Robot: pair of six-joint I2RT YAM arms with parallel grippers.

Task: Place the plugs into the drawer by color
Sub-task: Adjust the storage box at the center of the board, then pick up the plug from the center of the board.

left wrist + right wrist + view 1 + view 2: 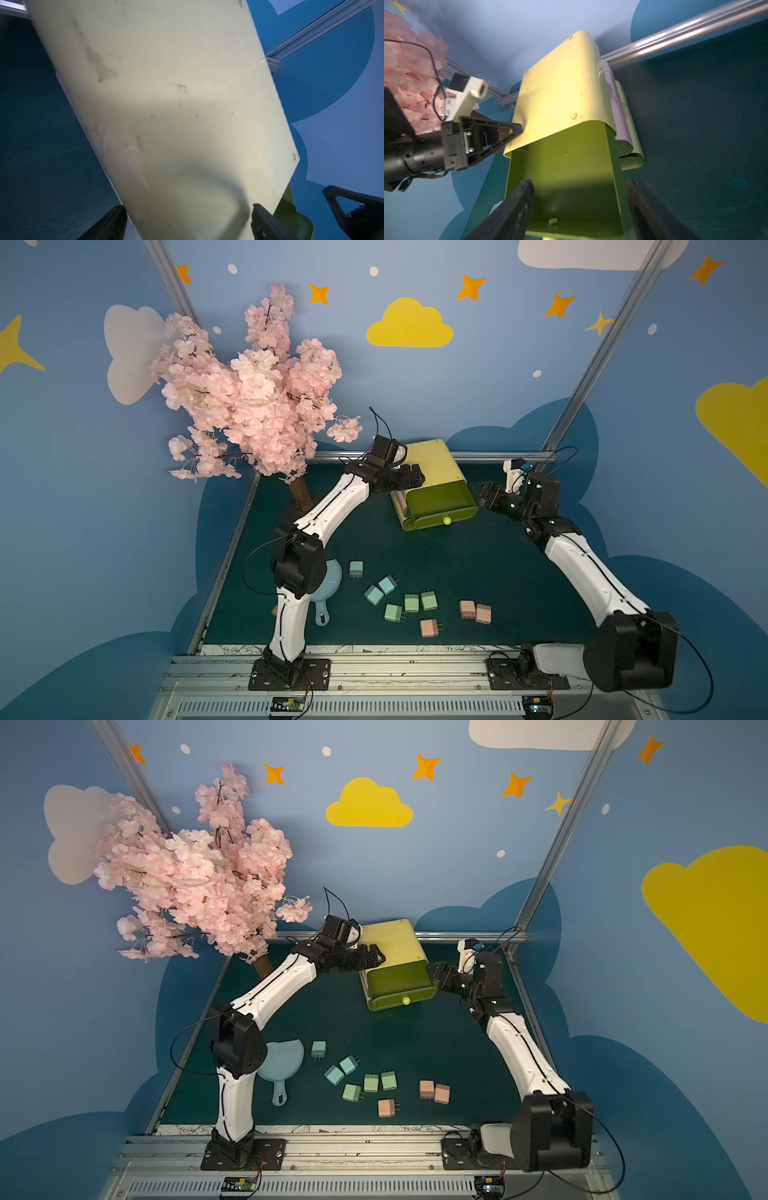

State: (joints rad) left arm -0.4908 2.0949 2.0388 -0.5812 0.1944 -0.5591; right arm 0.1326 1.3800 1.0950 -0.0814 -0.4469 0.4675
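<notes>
My left gripper should turn the drawer chest (440,465) square before my right gripper fetches a light blue plug (356,568), because the chest stands crooked to the rail.
The yellow-green drawer (432,466) chest stands at the back of the mat, its top drawer (440,497) pulled out and empty, knob (447,520) facing front. My left gripper (415,477) is open, its fingers lying at the chest's top left edge (166,104). My right gripper (484,493) is open beside the pulled-out drawer's right wall; in the right wrist view its jaws stand wide apart over the drawer's inside (571,166). The plugs lie on the front mat: three light blue (373,595), three mint green (411,602) and three pink (467,609).
A light-blue handled paddle (328,585) lies at the front left, partly under my left arm. A pink blossom tree (257,406) rises at the back left, its trunk (301,493) beside my left forearm. An aluminium rail (498,456) runs behind the chest.
</notes>
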